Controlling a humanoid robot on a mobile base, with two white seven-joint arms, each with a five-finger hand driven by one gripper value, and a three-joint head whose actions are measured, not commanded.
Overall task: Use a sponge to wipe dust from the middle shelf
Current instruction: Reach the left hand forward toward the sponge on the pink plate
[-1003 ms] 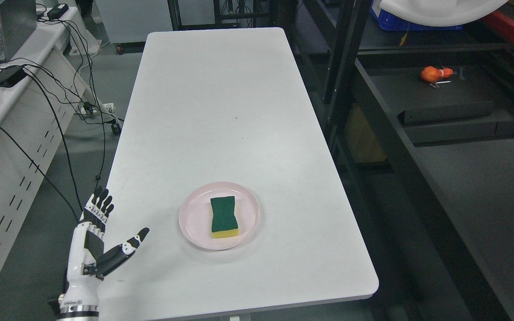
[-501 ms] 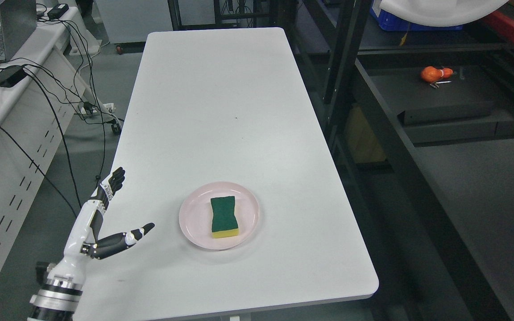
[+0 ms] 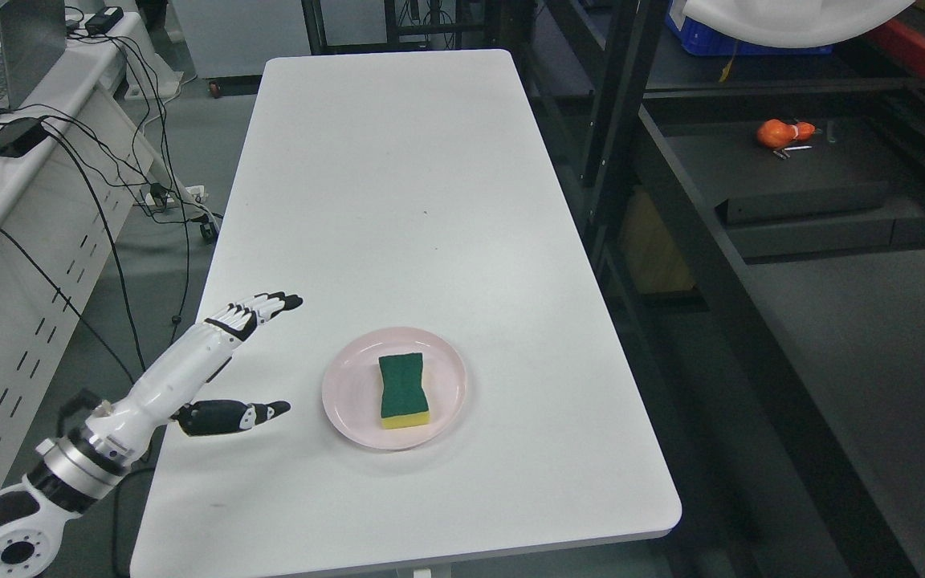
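Note:
My gripper will carry the sponge (image 3: 403, 385), and the sponge will stay in its block shape and hardly sag, because a thick yellow base (image 3: 405, 421) shows under its green top.
A sponge (image 3: 403, 391), green on top with a yellow base, lies on a pink plate (image 3: 346, 395) near the front of the white table (image 3: 398, 185). My left hand (image 3: 274, 357) is open above the table's left edge, left of the plate and apart from it, with fingers (image 3: 266, 306) stretched toward the right and the thumb (image 3: 246, 416) below them. It holds nothing. A black shelf unit (image 3: 792, 185) stands to the right of the table. The right arm is out of view.
An orange object (image 3: 780, 132) and a long black box (image 3: 800, 202) lie on the dark shelf at the right. A desk with a laptop (image 3: 5, 60) and several cables (image 3: 109, 185) stands at the left. The table's far half is bare white surface.
My left hand has tilted from upright to pointing right and has moved up and toward the plate. More of the forearm now shows. The sponge and plate have not moved.

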